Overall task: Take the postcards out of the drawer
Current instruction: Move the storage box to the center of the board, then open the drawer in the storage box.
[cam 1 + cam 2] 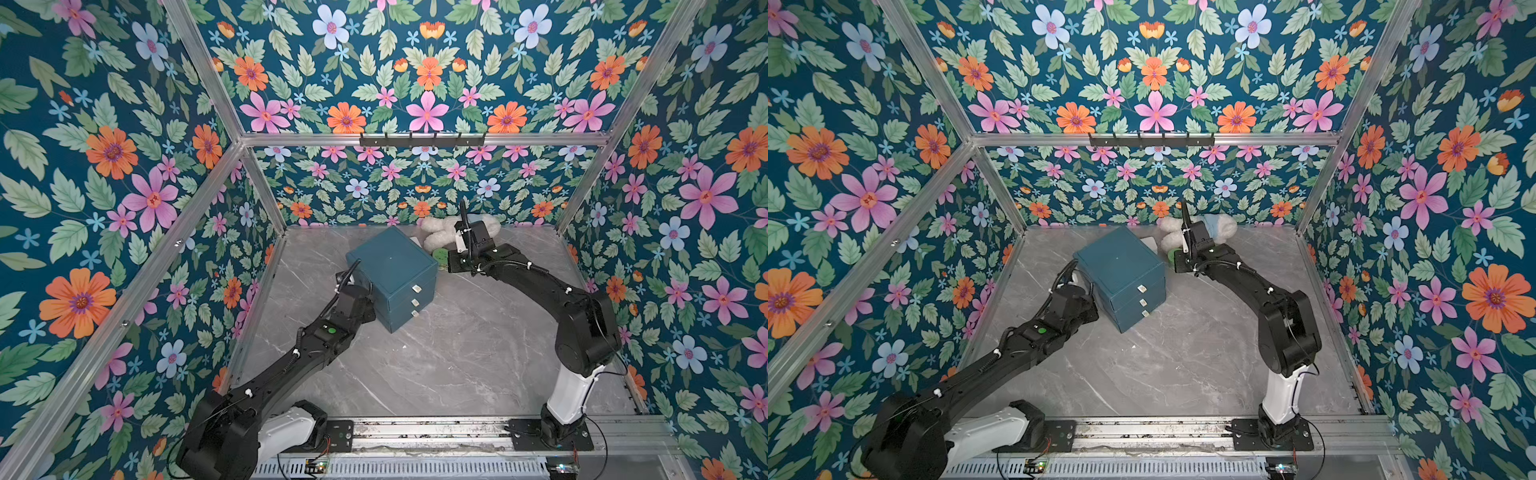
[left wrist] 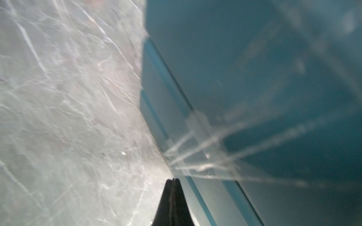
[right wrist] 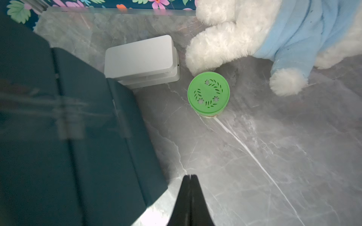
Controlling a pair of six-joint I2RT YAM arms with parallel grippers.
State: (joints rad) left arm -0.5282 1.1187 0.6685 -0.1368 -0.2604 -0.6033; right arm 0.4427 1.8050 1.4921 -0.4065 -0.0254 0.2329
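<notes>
The white pull tabs (image 1: pixel 416 289) face my right gripper's side and the chest stands unbraced, so next my left gripper steadies the chest's rear edge (image 1: pixel 360 247) before my right gripper pulls.
A teal chest (image 1: pixel 392 276) (image 1: pixel 1121 274) with three drawers stands at the middle back of the marble table (image 1: pixel 436 365), all its drawers shut. White pull tabs (image 1: pixel 416 288) mark the drawer fronts. The postcards are hidden. My left gripper (image 2: pixel 172 179) is shut and empty, low beside the chest (image 2: pixel 254 78) on its left side, tips close to its bottom edge. Over bare table by the right rear corner of the chest (image 3: pixel 78 146), my right gripper (image 3: pixel 190 175) is shut with nothing in it.
Behind the chest lie a white plush toy in a blue top (image 1: pixel 444 232) (image 3: pixel 264 29), a green-lidded jar (image 1: pixel 440 254) (image 3: pixel 208 93) and a white box (image 3: pixel 141 58). Flowered walls close in three sides. A hook rail (image 1: pixel 422 140) hangs on the back wall.
</notes>
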